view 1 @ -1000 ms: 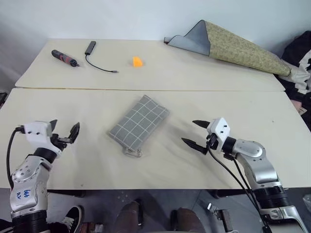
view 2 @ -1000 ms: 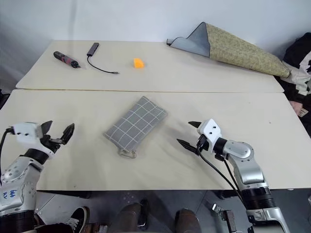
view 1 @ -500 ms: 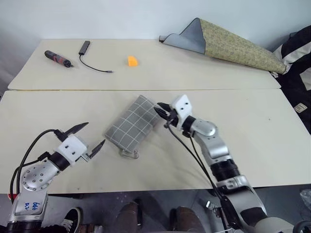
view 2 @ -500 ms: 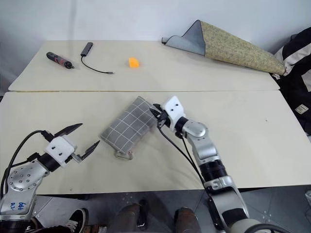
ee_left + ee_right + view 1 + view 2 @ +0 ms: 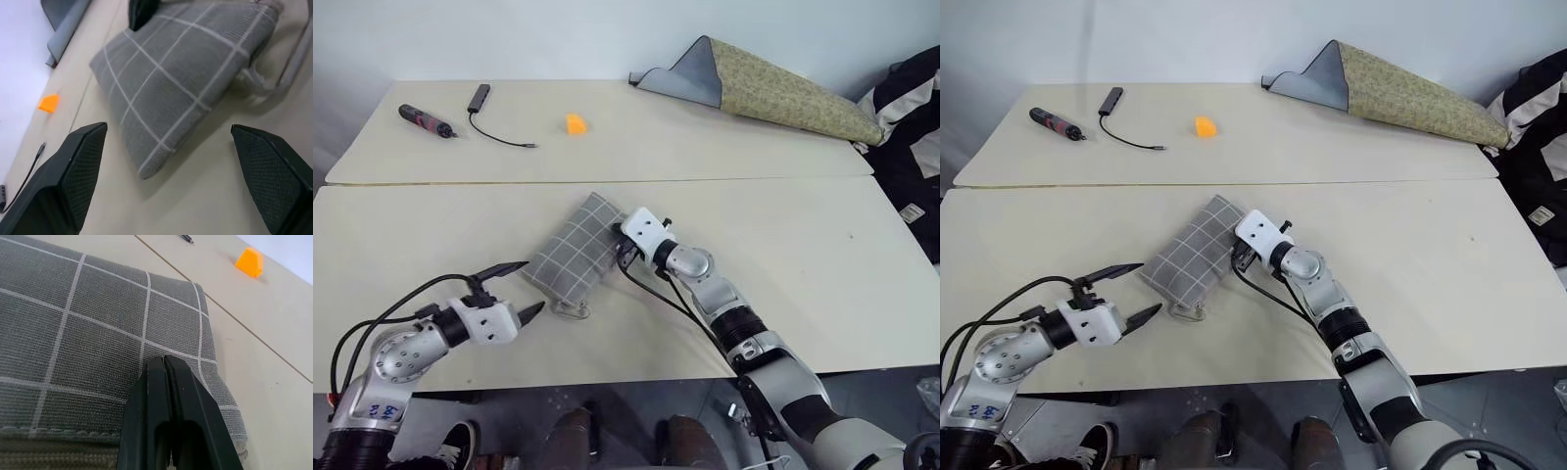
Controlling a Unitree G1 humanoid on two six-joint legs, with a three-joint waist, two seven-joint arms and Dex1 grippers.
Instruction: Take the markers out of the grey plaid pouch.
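Observation:
My left gripper should take the pouch's near corner (image 5: 534, 276) and lift the pouch first, because the pouch lies flat with my right gripper closed over its zipper edge (image 5: 602, 279).
The grey plaid pouch (image 5: 574, 255) lies flat and slanted on the near table, its small loop (image 5: 571, 310) at the near end. My right gripper (image 5: 625, 257) is shut, its fingertips (image 5: 157, 363) lying over the pouch's fabric at its right edge; I see nothing between them. My left gripper (image 5: 527, 287) stands open just left of the pouch's near end, pointing at it without touching. In the left wrist view the pouch (image 5: 186, 83) lies beyond the two open fingers (image 5: 78, 166). The markers are hidden.
On the far table lie a dark red-and-black pen-shaped tool (image 5: 423, 118), a black cable with an adapter (image 5: 484, 98) and a small orange wedge (image 5: 576, 123). A large olive patterned cloth (image 5: 783, 86) sits at the back right. A seam (image 5: 754, 177) divides the two tables.
My right gripper has swung left to the pouch's right edge and shut. My left gripper has moved right toward the pouch's near end and rolled, staying open.

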